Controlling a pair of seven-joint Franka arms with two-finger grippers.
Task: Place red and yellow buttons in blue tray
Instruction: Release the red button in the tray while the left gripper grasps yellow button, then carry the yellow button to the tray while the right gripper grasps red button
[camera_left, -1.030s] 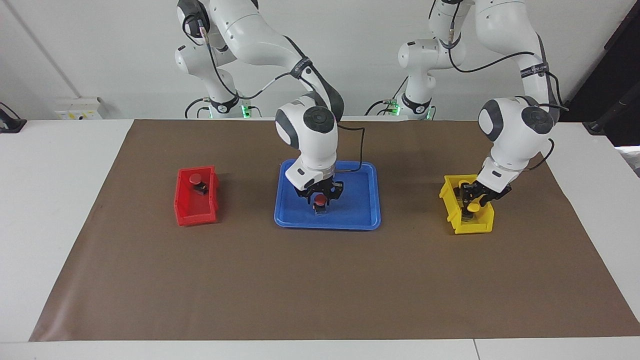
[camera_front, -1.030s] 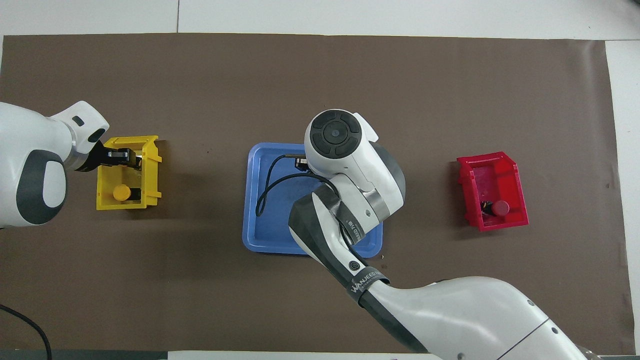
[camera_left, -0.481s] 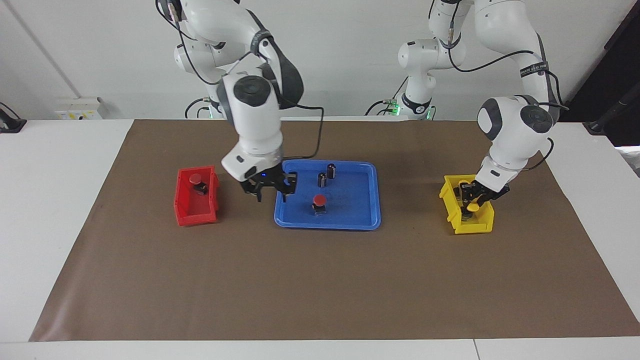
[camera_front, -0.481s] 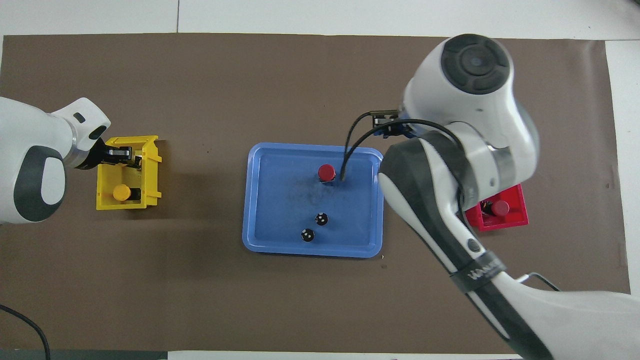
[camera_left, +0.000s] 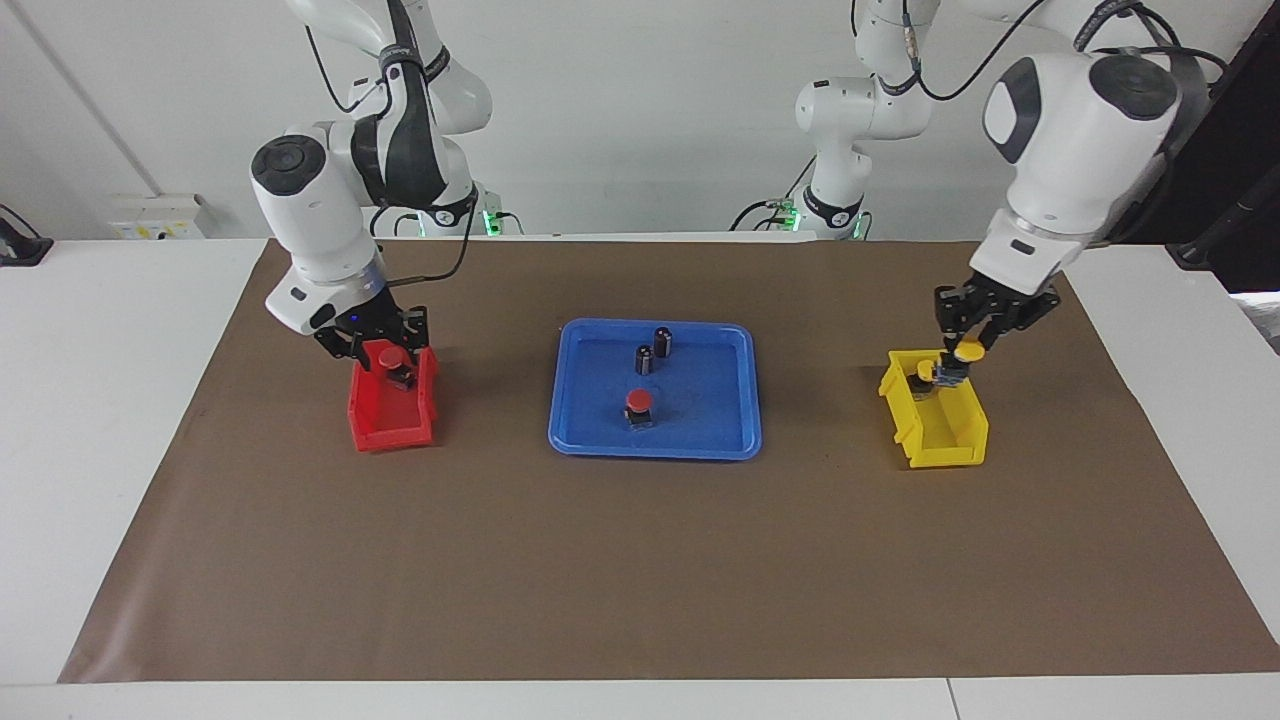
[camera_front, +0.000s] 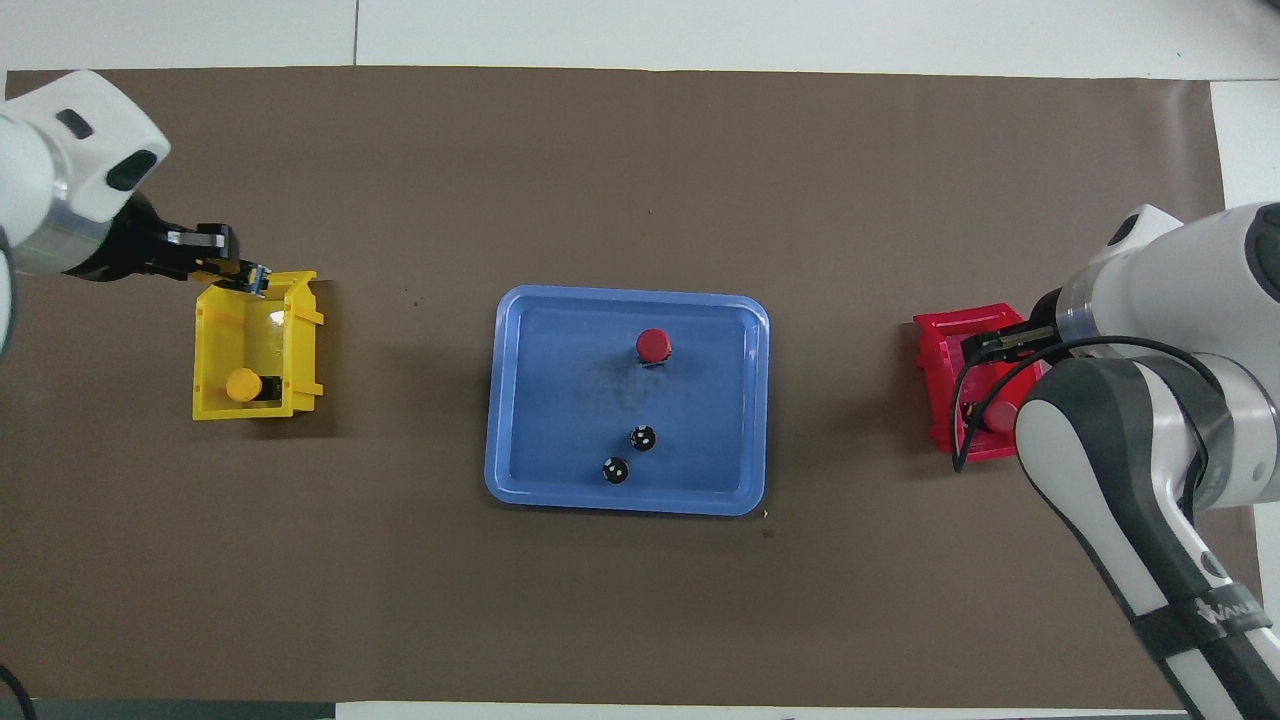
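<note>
The red button (camera_front: 1000, 416) lies by itself on the red bin's visible bottom. I should expect the red bin to be empty when I lift the red button out.
One red button (camera_left: 638, 401) stands in the blue tray (camera_left: 655, 452), also seen from overhead as the red button (camera_front: 652, 344) inside the tray (camera_front: 625, 503). A second red button (camera_left: 391, 358) lies in the red bin (camera_left: 390, 425), with my right gripper (camera_left: 384, 348) open above the bin, not yet around the button. My left gripper (camera_left: 966, 338) is shut on a yellow button (camera_left: 966, 352), held just above the yellow bin (camera_left: 945, 440). Another yellow button (camera_front: 243, 384) lies in that bin (camera_front: 215, 340).
Two dark capless cylinders (camera_left: 662, 340) (camera_left: 644, 358) stand in the tray, nearer to the robots than the red button. The red bin sits toward the right arm's end of the brown mat (camera_left: 640, 580), the yellow bin toward the left arm's end.
My right gripper let go of the red button in the tray and swung over to the red bin. My left gripper shut on a yellow button and lifted it out of the yellow bin.
</note>
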